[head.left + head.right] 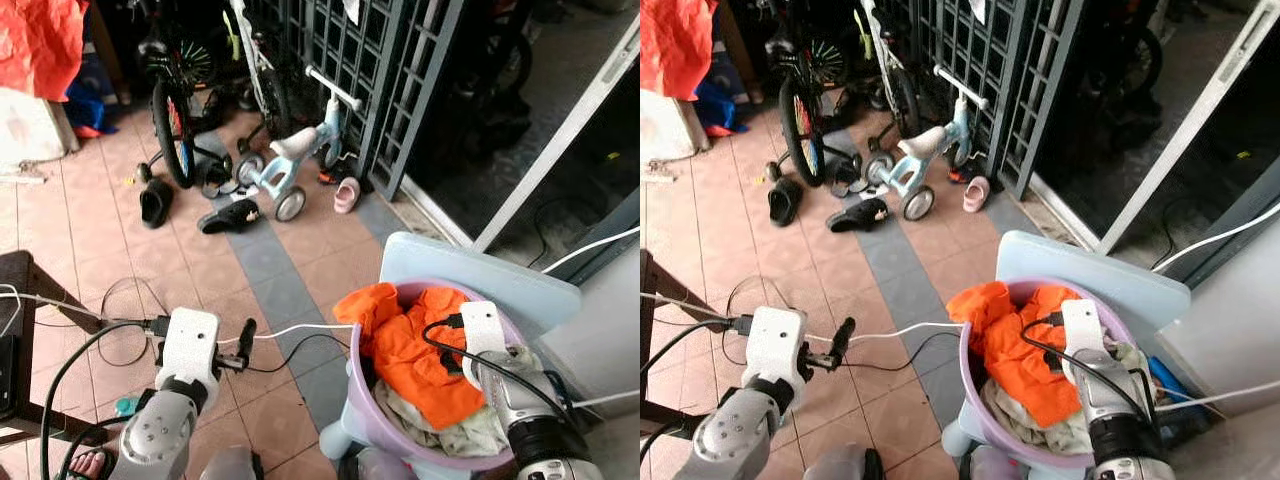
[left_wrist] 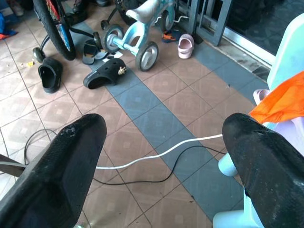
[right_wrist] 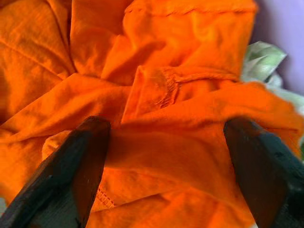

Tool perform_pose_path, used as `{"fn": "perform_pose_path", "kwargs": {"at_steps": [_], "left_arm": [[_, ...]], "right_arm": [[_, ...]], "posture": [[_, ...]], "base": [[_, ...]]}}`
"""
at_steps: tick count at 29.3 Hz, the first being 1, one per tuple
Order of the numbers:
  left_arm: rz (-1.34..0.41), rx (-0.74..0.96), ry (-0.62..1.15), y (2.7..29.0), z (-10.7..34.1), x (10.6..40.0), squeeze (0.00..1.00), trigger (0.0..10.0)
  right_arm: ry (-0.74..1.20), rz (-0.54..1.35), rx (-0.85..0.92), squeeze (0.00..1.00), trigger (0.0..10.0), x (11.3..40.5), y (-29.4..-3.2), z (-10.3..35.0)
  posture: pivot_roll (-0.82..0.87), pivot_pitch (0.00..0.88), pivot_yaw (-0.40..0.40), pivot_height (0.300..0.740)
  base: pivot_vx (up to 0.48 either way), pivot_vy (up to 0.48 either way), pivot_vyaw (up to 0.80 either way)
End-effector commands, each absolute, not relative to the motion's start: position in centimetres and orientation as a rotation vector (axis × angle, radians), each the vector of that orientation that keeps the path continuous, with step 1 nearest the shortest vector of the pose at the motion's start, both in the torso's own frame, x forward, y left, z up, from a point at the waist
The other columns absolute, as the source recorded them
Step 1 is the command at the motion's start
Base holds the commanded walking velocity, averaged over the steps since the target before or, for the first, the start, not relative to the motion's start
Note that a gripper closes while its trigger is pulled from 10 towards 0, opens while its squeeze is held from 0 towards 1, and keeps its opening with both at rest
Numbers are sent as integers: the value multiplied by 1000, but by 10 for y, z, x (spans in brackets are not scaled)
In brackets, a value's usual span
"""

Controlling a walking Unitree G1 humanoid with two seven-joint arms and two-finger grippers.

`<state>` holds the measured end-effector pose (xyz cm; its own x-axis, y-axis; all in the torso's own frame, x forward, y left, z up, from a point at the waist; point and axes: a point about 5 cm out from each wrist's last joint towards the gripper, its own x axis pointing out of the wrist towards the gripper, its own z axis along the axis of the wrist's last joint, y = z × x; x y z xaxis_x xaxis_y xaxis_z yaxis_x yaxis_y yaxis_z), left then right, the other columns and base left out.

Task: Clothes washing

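My gripper will lift the orange garment (image 1: pixel 432 352), and the garment will pull out long and leave the pale greenish clothes behind, because loose folds (image 1: pixel 378 312) are heaped over them.
A lavender wash basin (image 1: pixel 362 415) full of clothes rests on a light-blue plastic stool (image 1: pixel 480 272) at the lower right. An orange garment (image 1: pixel 410 352) lies on top, draped over the rim, with pale greenish clothes (image 1: pixel 468 436) under it. My right gripper (image 3: pixel 166 126) is open and down on the orange garment (image 3: pixel 156 61), one finger at each side of a fold. Out over the tiled floor to the basin's left, my left gripper (image 2: pixel 164 126) is open and holds nothing; one of its black fingers (image 1: pixel 246 335) pokes out past the wrist camera.
White and black cables (image 1: pixel 290 335) trail across the floor between the arms. Farther off stand a child's balance bike (image 1: pixel 290 165), a bicycle wheel (image 1: pixel 172 130), black sandals (image 1: pixel 228 215) and a pink shoe (image 1: pixel 346 195) by a metal gate (image 1: pixel 385 70). A dark table (image 1: pixel 18 290) is at the left.
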<state>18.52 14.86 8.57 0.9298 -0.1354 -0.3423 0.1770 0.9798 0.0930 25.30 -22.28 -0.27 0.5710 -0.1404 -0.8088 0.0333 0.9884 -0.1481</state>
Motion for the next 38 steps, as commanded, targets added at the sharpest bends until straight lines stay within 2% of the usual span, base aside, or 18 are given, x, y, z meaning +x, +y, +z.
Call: {"fn": "perform_pose_path", "kwargs": {"at_steps": [1,9,17,31,38], "left_arm": [[-168,128,342,147,89,183,0,10000],[-179,124,358,145,89,183,0,10000],[-281,148,371,136,85,191,0,10000],[-271,183,369,136,82,202,0,10000],[-268,189,356,135,79,211,0,10000]], "right_arm": [[1015,-122,-68,0,0,245,-229,-9],[1043,-93,-36,0,0,245,-229,-11],[1032,-78,-10,0,0,251,-228,-11],[1010,-64,5,0,0,263,-228,-11],[863,-22,0,0,0,277,-224,4]], "posture": [[58,167,-66,740],[51,163,-68,740],[49,118,-68,740],[58,68,-86,740],[25,30,-69,740]], "base": [[0,0,0],[0,0,0],[0,0,0],[0,0,0],[0,0,0]]}}
